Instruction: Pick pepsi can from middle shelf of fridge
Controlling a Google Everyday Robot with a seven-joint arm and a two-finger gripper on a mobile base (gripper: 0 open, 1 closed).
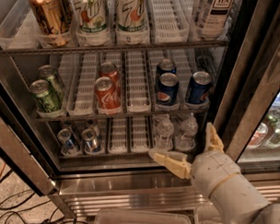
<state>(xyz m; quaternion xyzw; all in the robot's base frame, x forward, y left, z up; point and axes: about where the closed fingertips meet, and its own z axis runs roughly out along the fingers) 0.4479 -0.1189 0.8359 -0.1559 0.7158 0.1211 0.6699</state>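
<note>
My open gripper needs to turn upright and go up to the pepsi can (198, 87) nearest the door frame, because it is tilted low by the water bottles (185, 132).
The fridge (133, 190) stands open in front of me, steel base below. On its middle shelf (131, 112), white slotted lanes hold cans. Dark blue pepsi cans stand at the right: one at the front (167, 89), one behind it (165, 67), and another in the lane to the right (198, 88). Two red cola cans (106, 93) stand in the middle, two green cans (45, 95) at the left. My gripper (185, 144) is open, low at the right, in front of the bottom shelf and below the pepsi cans. It holds nothing.
The top shelf holds a gold can (48, 15), two 7up cans (91, 14) and a tea bottle (218, 9). The bottom shelf holds small cans (78, 139) and water bottles (175, 133). The dark door frame (249, 87) is right; cables (16, 210) lie on the floor at left.
</note>
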